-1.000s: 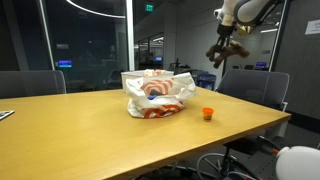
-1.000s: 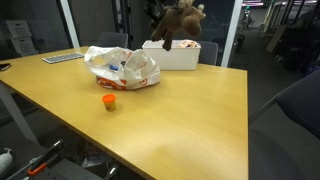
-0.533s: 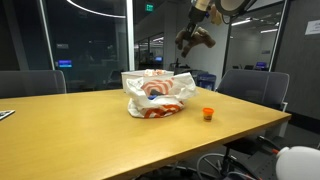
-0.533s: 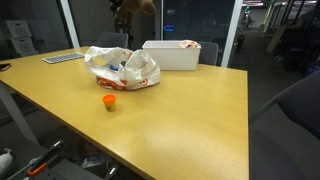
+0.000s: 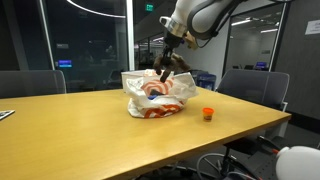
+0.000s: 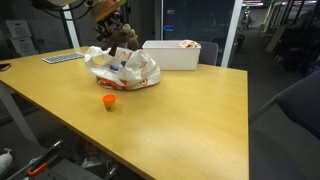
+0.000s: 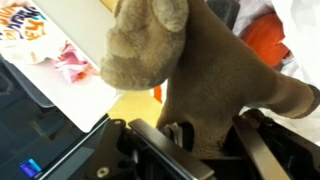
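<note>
My gripper is tilted, and the brown plush toy [image 6: 123, 38] sticks out toward the white bin. I should turn my gripper upright and lower the toy into the bag's opening [image 6: 108, 60].
My gripper [image 7: 195, 135] is shut on a brown plush toy [image 7: 190, 60]. In both exterior views the gripper [image 5: 168, 62] holds the plush toy [image 6: 122, 38] just above a crumpled white and orange plastic bag [image 5: 157, 95] on the wooden table [image 5: 110, 135]. The bag [image 6: 124, 68] lies near the table's far side. In the wrist view the toy fills most of the frame, with the bag [image 7: 45, 40] beneath it.
A small yellow tub with an orange lid stands on the table beside the bag; it also shows in an exterior view [image 6: 109, 100]. A white bin [image 6: 173, 55] stands at the table's back edge. Office chairs [image 5: 255, 88] ring the table.
The arm has swung the plush toy across from higher up on the right and down to just over the plastic bag. The bag and yellow tub have not moved.
</note>
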Motion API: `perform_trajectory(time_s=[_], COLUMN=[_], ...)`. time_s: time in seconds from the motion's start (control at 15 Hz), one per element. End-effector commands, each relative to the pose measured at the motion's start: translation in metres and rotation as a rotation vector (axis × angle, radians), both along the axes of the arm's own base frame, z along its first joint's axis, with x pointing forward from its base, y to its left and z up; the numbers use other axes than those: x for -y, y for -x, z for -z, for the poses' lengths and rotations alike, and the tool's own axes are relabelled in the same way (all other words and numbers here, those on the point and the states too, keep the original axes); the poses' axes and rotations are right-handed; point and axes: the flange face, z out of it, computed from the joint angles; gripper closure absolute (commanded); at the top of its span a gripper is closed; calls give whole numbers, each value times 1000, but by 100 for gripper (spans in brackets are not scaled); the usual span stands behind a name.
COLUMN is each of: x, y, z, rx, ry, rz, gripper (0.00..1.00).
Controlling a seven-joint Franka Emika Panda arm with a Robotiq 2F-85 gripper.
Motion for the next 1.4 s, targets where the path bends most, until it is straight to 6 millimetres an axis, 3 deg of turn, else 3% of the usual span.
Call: perform_trajectory(time_s=[0.0,0.27,0.47,0.6,0.67,1.07,1.33], x=[-18,-22,-32,-50,-48,-33,-20], y=[-19,-30,-21,-11,-9,-46,-76], z=[27,47,37,31,27,35,56], rx=[-129,-221,-253,-346,-398,-449,-488], ry=[-19,25,-14,-66,-91,-73,-79], rz=[-73,-87,-166,-254,-280,-207,-169], gripper=[91,91,91,91,91,91,91])
